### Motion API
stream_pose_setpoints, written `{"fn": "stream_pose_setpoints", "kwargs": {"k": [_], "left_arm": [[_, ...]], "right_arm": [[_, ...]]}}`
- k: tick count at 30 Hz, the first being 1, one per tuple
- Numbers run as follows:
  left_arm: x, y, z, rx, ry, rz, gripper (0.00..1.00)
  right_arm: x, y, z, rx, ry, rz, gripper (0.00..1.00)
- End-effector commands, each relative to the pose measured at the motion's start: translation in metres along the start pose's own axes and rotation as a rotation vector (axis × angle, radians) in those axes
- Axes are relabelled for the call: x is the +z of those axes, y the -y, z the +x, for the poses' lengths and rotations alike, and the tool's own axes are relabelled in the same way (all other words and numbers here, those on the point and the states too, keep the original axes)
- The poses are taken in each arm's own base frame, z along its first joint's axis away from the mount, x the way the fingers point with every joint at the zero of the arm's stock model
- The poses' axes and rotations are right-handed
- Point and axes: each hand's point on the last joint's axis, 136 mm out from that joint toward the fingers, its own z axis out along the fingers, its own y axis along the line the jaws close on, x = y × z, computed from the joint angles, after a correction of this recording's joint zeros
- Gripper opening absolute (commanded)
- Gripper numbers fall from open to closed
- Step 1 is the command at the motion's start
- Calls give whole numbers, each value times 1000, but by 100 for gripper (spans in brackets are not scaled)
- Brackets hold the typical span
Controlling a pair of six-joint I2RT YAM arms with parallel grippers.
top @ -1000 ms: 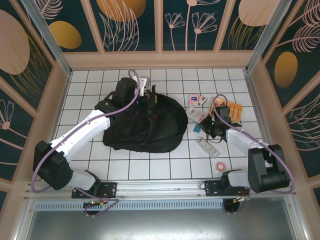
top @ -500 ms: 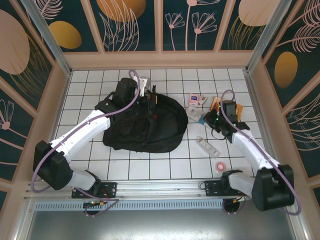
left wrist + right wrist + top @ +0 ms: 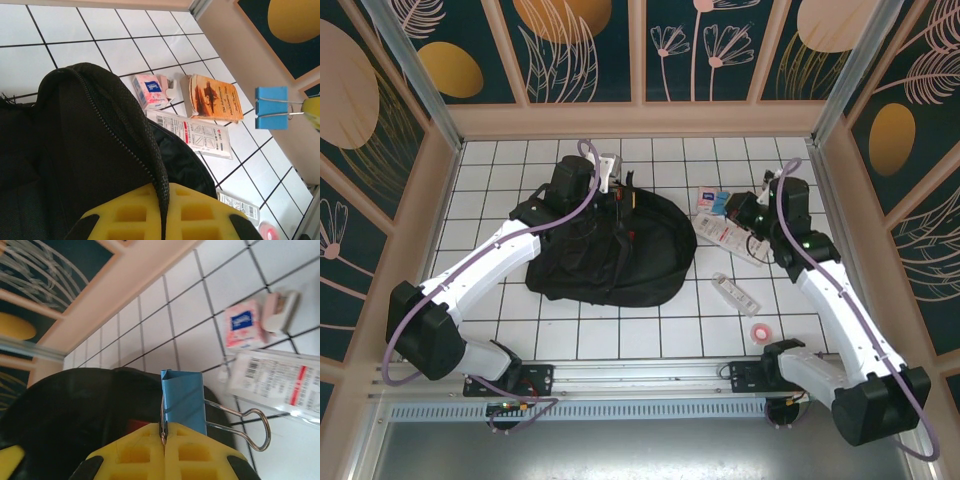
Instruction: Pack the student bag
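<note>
My right gripper should keep carrying the blue binder clip until it hangs over the bag's opening (image 3: 658, 243), as the bag's zippered rim (image 3: 622, 240) stands up in my left gripper.
The student bag (image 3: 610, 250), big, black and soft, lies left of the table's middle. My left gripper (image 3: 617, 196) is at its far top edge. In the left wrist view that gripper (image 3: 162, 192) is shut on the zippered rim of the bag (image 3: 75, 150), holding the opening up. My right gripper (image 3: 748, 212) hangs above the table to the right of the bag. It is shut on the wire handle of a blue binder clip (image 3: 182, 395), which is also in the left wrist view (image 3: 271, 107). The bag (image 3: 75, 410) lies beyond and below the right gripper (image 3: 164, 432).
To the right of the bag lie a pink tissue pack (image 3: 150, 90), an orange book (image 3: 215, 97) and a flat white packet (image 3: 192, 132). Nearer the front lie a clear plastic case with a white label (image 3: 735, 293), and a pink tape roll (image 3: 761, 331). Wooden walls ring the tiled table.
The right arm has lifted from the items on the right and carried the blue binder clip up and toward the far side. The left arm and the bag have not moved.
</note>
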Motion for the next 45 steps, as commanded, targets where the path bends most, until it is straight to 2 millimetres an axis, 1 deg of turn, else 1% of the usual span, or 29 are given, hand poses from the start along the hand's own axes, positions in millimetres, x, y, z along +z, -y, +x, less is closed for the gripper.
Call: {"fn": "stream_pose_setpoints", "kwargs": {"k": [1, 5, 8, 10, 13, 16, 21, 22, 23, 24, 26, 27, 28, 32, 34, 36, 38, 40, 41, 43, 45], "left_arm": [[-16, 28, -29, 20, 82, 84, 0], [-20, 30, -32, 21, 95, 87, 0], [-22, 33, -35, 21, 102, 93, 0], [-25, 34, -37, 25, 109, 94, 0], [-27, 34, -40, 31, 120, 84, 0], [-30, 39, -45, 32, 128, 104, 0], [-38, 44, -52, 34, 155, 107, 0], [-39, 43, -53, 35, 159, 102, 0], [-40, 42, -53, 35, 161, 97, 0], [-42, 41, -53, 37, 163, 90, 0], [-44, 39, -52, 40, 165, 76, 0], [-45, 38, -51, 41, 165, 69, 0], [-46, 37, -51, 44, 167, 59, 0], [-50, 29, -48, 54, 178, 25, 0], [-50, 27, -47, 58, 183, 13, 0], [-46, 23, -44, 58, 175, 3, 0], [-40, 21, -41, 55, 160, 6, 0], [-34, 20, -38, 55, 147, 11, 0], [-32, 20, -38, 56, 142, 11, 0], [-24, 15, -35, 54, 124, -4, 0], [-21, 7, -34, 51, 126, -43, 0]], "right_arm": [[5, -27, 4, -56, -41, -57, 0], [23, -46, 18, -71, -87, -88, 0], [39, -56, 28, -70, -134, -112, 0], [50, -60, 39, -64, -177, -121, 0], [68, -70, 59, -75, -237, -144, 0], [90, -81, 80, -61, -293, -163, 0], [138, -113, 125, -35, -432, -225, 0], [145, -117, 132, -22, -456, -246, 2], [151, -120, 138, -7, -477, -258, 24], [157, -120, 142, -1, -487, -247, 42], [163, -111, 140, -11, -470, -187, 59], [163, -106, 137, -20, -454, -160, 66], [160, -101, 133, -28, -440, -142, 68], [145, -89, 121, -80, -418, -104, 69], [130, -90, 111, -130, -385, -105, 68], [108, -90, 95, -174, -328, -93, 67], [87, -82, 83, -198, -288, -64, 66], [67, -65, 73, -190, -251, -3, 66], [59, -51, 71, -171, -244, 39, 65], [46, -31, 77, -151, -262, 80, 65], [34, -9, 86, -136, -289, 153, 65]]}}
